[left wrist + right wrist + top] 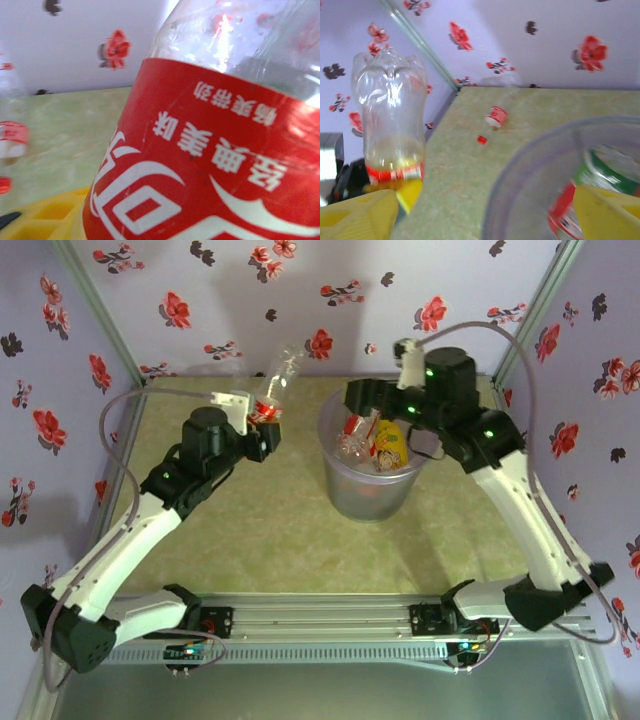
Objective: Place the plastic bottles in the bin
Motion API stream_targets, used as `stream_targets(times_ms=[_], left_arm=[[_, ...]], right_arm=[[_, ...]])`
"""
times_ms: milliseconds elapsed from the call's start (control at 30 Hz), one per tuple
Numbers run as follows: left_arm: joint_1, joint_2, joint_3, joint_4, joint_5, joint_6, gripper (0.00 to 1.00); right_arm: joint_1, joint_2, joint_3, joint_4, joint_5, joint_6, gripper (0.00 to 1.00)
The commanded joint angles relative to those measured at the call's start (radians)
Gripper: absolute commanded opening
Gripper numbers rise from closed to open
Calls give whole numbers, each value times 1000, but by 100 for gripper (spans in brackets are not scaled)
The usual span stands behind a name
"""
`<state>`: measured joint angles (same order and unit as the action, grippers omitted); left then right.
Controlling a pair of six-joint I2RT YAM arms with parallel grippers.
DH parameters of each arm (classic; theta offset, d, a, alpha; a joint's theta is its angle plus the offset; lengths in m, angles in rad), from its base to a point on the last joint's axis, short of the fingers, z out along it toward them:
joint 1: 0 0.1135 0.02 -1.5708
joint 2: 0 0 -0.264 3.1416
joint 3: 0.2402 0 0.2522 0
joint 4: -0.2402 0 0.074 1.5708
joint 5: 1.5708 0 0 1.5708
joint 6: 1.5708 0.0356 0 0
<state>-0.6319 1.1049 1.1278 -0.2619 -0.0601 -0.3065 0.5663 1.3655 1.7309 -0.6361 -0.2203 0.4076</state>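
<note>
The clear plastic bottle [277,383] will stand base-up and stick out above the bin's rim when the robot lowers it in, because bottles already crowd the bin [373,444].
My left gripper [262,428] is shut on a clear plastic bottle with a red label [272,390], held upside down above the table left of the bin [340,490]. That red label [210,165] crosses the left wrist view, where the gripper [168,200] clamps it. The right wrist view shows the same held bottle [390,115] at the left. My right gripper [358,400] hangs open over the bin's far rim [530,160] with nothing between its yellow fingers [355,220]. Several bottles lie inside the bin [372,440], among them a green-labelled one [610,170]. Another bottle [496,116] lies on the table near the back wall.
A small red cap [481,140] is on the neck of the lying bottle. Flowered walls close in the back and both sides. Bare tabletop [270,530] stretches between the bin and the arm bases.
</note>
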Motion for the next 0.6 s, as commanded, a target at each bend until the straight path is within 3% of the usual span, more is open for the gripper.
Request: stream_targets(times_ms=[0, 100, 367, 567], left_arm=[[-52, -23, 8, 14, -39, -49, 32], [-80, -14, 22, 19, -48, -53, 32], [-131, 18, 53, 33, -47, -31, 33], [-132, 17, 56, 37, -72, -42, 33]], right_arm=[[57, 76, 92, 116, 4, 19, 96], [100, 131, 134, 162, -29, 27, 99], [109, 219, 171, 211, -69, 79, 96], [109, 259, 219, 192, -101, 93, 77]])
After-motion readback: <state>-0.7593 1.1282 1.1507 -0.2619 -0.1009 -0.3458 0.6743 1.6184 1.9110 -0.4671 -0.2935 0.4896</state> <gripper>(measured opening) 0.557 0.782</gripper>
